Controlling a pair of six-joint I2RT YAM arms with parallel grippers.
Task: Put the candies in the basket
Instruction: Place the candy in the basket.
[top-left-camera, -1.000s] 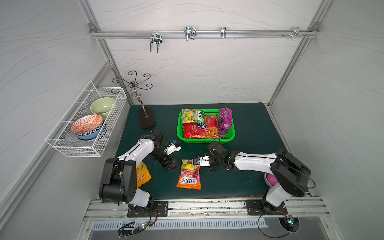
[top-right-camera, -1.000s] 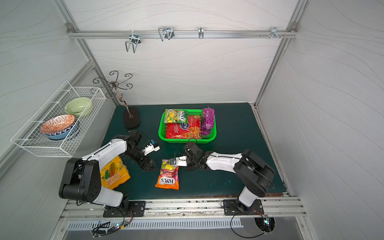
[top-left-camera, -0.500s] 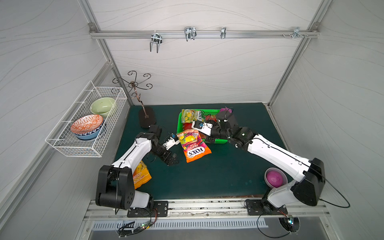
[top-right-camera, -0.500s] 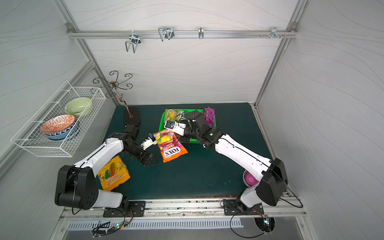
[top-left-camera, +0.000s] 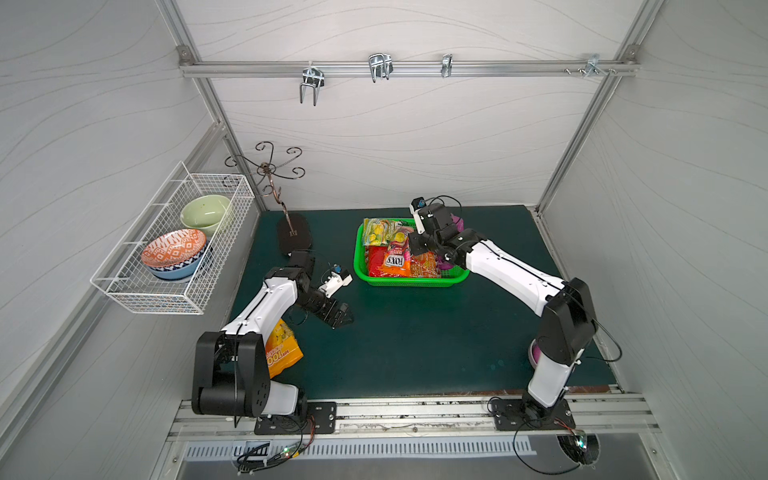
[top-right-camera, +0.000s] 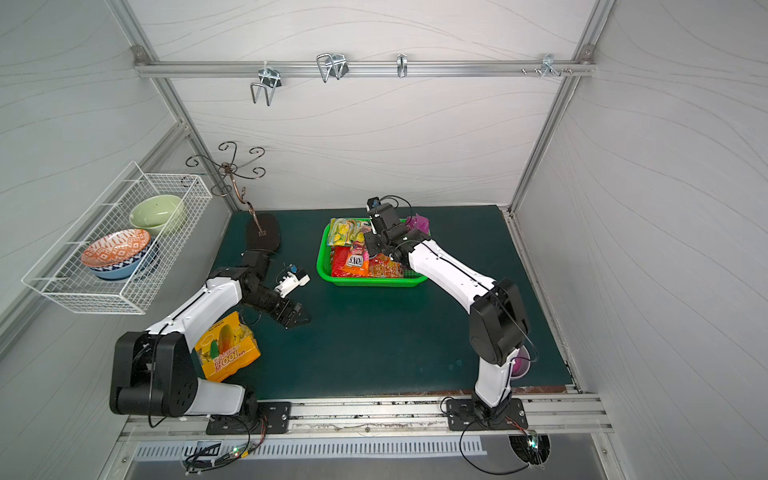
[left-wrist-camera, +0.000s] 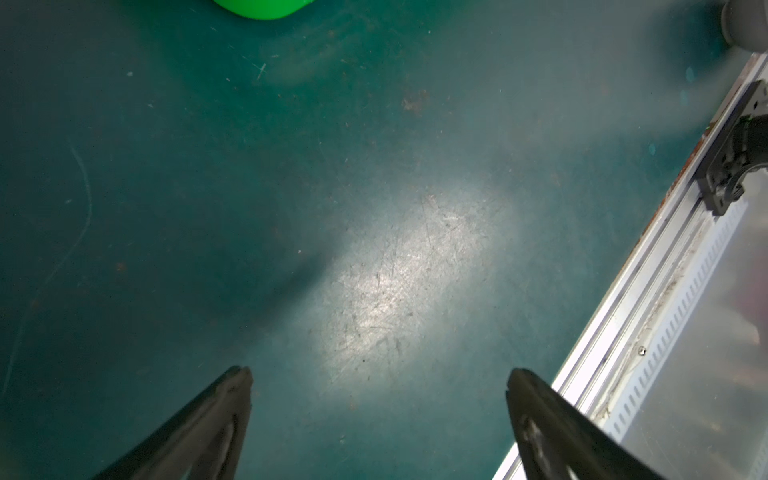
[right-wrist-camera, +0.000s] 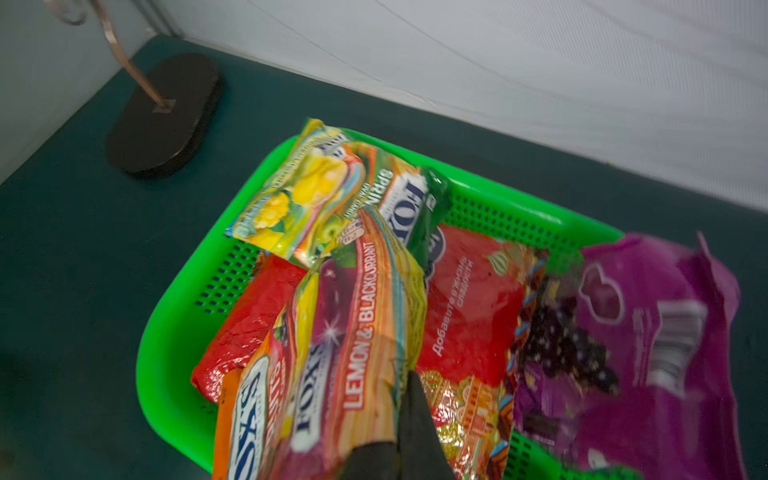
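Next, my right gripper pulls back toward the basket's near edge (top-left-camera: 389, 281) and lays the candy bag flat, because the orange FOX'S candy bag stands bunched (right-wrist-camera: 353, 237) against the yellow-green bag.
My right gripper (right-wrist-camera: 405, 386) is shut on the edge of a red, orange and green FOX'S candy bag (right-wrist-camera: 357, 332), which hangs over the green basket (right-wrist-camera: 166, 332). Both top views show that bag (top-left-camera: 395, 255) (top-right-camera: 358, 257) above the basket (top-left-camera: 409, 282) (top-right-camera: 365, 281). In the basket lie a red bag (right-wrist-camera: 469, 307), a yellow-green bag (right-wrist-camera: 316, 195) and a purple grape bag (right-wrist-camera: 644, 332). My left gripper (left-wrist-camera: 379, 371) (top-left-camera: 343, 318) is open and empty just above bare mat. A yellow-orange bag (top-right-camera: 226, 349) lies on the mat under my left arm.
A white wire basket (top-left-camera: 174, 253) with bowls hangs on the left wall. A metal hook stand (top-left-camera: 293, 235) is at the back left of the mat. A purple-lined bowl (top-right-camera: 519, 365) sits behind my right arm's base. The metal rail (top-left-camera: 415, 411) edges the front.
My right arm lifted the FOX'S bag off the front of the mat and carried it back over the basket. My left gripper stayed open and shifted slightly.
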